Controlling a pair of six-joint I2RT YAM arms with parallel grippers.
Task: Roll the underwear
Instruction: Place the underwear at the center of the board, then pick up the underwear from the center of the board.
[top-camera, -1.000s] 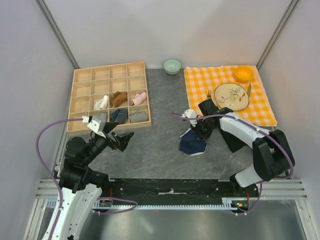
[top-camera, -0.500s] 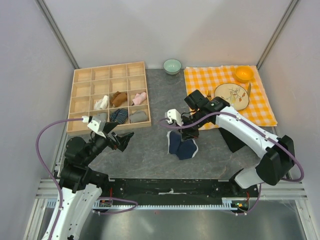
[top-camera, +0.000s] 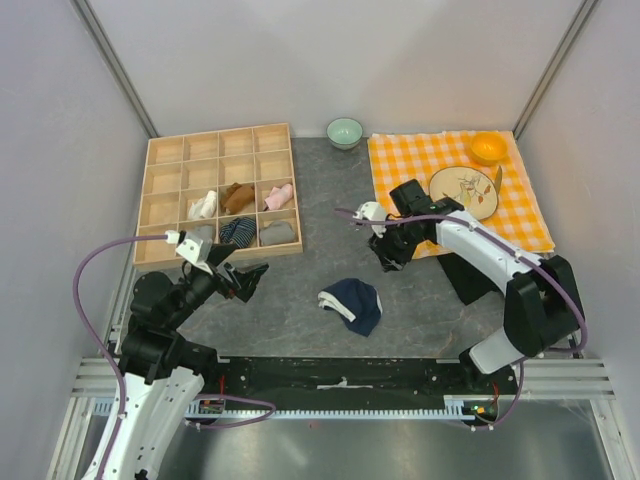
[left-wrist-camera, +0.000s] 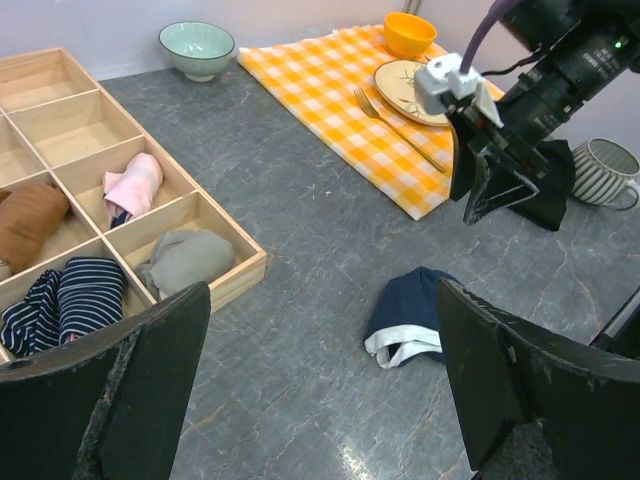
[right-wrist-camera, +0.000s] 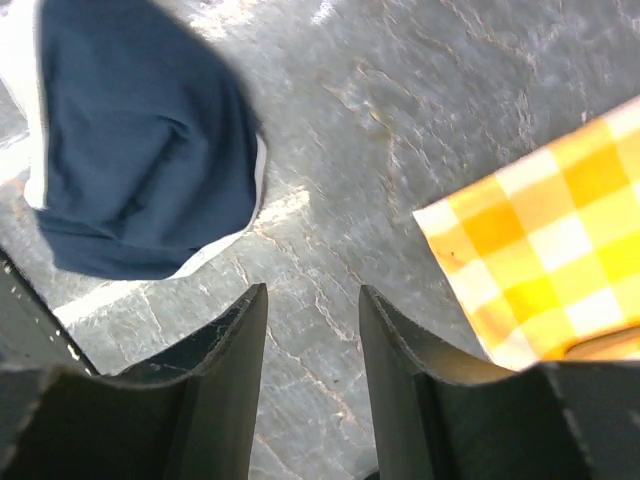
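Note:
The underwear (top-camera: 357, 305) will drop open and spread out much wider when the robot lifts it, because the white trim (top-camera: 337, 305) is bunched up at the edge of the heap.
The underwear (top-camera: 352, 303) is a loose navy heap with white trim, lying on the grey table in front of the arms. It also shows in the left wrist view (left-wrist-camera: 415, 318) and at the top left of the right wrist view (right-wrist-camera: 140, 170). My right gripper (top-camera: 393, 258) hovers above the table, up and to the right of the underwear and apart from it. Its jaws (right-wrist-camera: 312, 300) are open with only bare table between them. My left gripper (top-camera: 247, 279) stands wide open to the left of the garment (left-wrist-camera: 322, 290), holding nothing.
A wooden compartment tray (top-camera: 218, 131) at the back left holds several rolled garments. A green bowl (top-camera: 345, 131) sits behind the middle. An orange checked cloth (top-camera: 400, 165) at the right carries a plate (top-camera: 463, 192), a fork and an orange bowl (top-camera: 488, 147). A striped mug (left-wrist-camera: 610, 170) stands beside it.
The right gripper carried the underwear to the left, then opened and let it go. The underwear now lies lower on the table and the gripper has drawn back up and right.

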